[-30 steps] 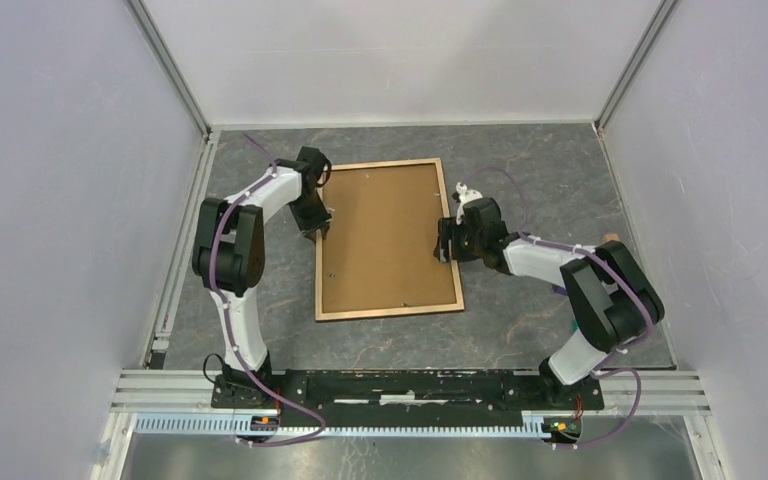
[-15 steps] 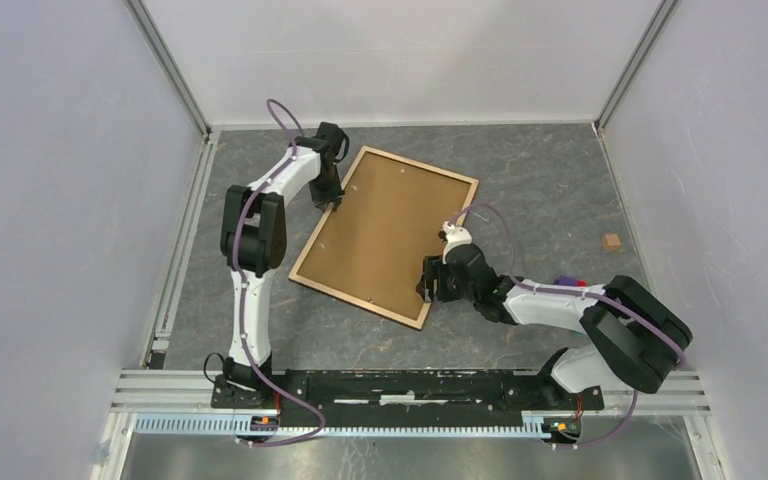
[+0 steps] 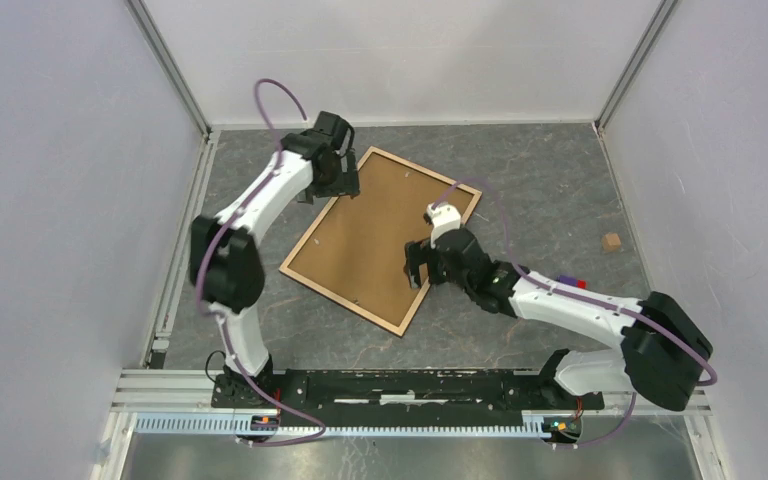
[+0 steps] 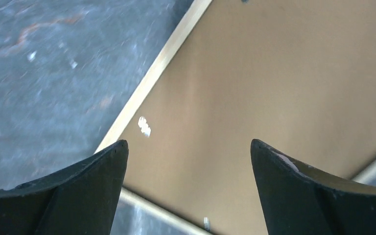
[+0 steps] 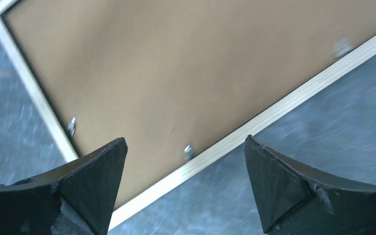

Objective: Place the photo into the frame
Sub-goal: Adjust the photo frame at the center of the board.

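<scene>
The frame lies crooked with its long side (image 3: 416, 307) under the robot's right gripper, so the right gripper should grab the frame's far short side (image 3: 426, 170) and help turn the frame.
The frame (image 3: 341, 301) lies back side up and skewed on the grey tabletop, its light tan rails round a flat brown backing board (image 3: 375, 235). The photo is hidden. My left gripper (image 3: 345, 185) hangs open over the frame's far left corner; in the left wrist view the gripper (image 4: 188, 142) has the rail (image 4: 161, 63) and board (image 4: 274, 73) below, nothing between its fingers. My right gripper (image 3: 415, 268) stands open over the right rail; in the right wrist view the gripper (image 5: 185, 138) straddles the rail (image 5: 274, 115) beside a small metal tab (image 5: 188, 152), touching nothing.
A small brown block (image 3: 611, 241) sits on the table at the far right. A purple and red item (image 3: 568, 283) lies partly under the right arm. Grey walls close in on both sides, and a metal rail (image 3: 175, 260) runs along the left edge.
The frame has turned from square to diagonal and shifted left at its near end. Both grippers have opened wide and let go of its rails; the left arm stretched forward.
</scene>
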